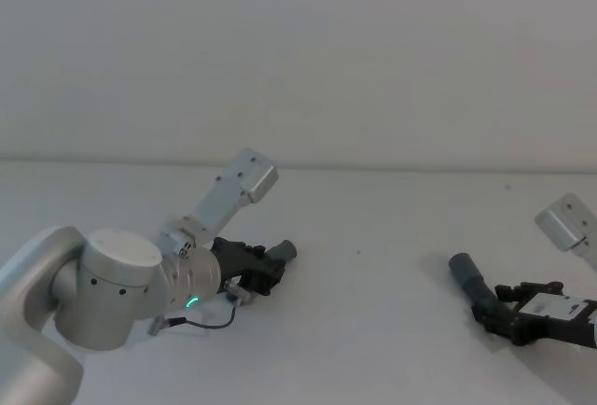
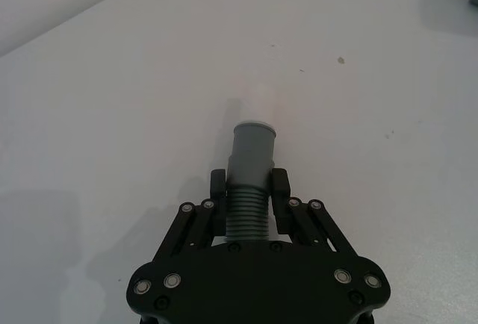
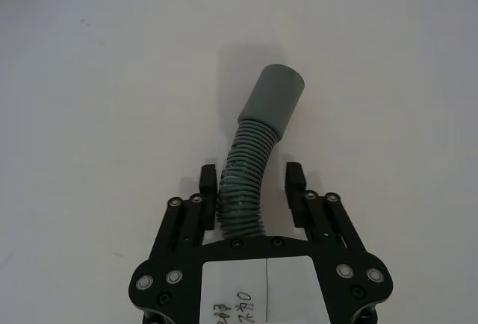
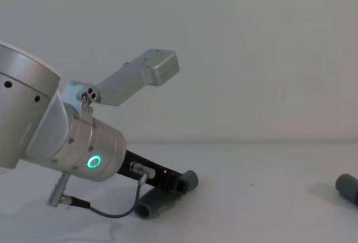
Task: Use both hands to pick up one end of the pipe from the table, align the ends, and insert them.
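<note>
The pipe's smooth end (image 3: 274,101) should stick out forward, drooping little, when I lift it, as a short ribbed part (image 3: 251,149) of the pipe separates it from my right gripper.
On the white table (image 1: 373,237) lie two dark grey pipe pieces. My left gripper (image 1: 261,270) (image 2: 249,192) is shut on the ribbed section of the left pipe piece (image 2: 252,152), whose whitish-rimmed end (image 1: 284,252) (image 4: 190,180) pokes out ahead of the fingers, low over the table. A grey cylindrical part (image 4: 152,206) rests on the table under that gripper. My right gripper (image 1: 499,312) (image 3: 252,182) is open and straddles the ribbed hose of the right pipe piece (image 3: 250,175); one finger (image 3: 295,184) stands clear of it. That piece's smooth round end (image 3: 275,94) (image 1: 465,272) (image 4: 348,187) lies on the table.
The left arm's silver body with its green ring (image 4: 94,161) and a dangling black cable (image 4: 106,212) sit low at the table's left. A pale grey wall (image 1: 298,50) rises behind the table's far edge. Bare white surface (image 1: 373,274) separates the two pipe pieces.
</note>
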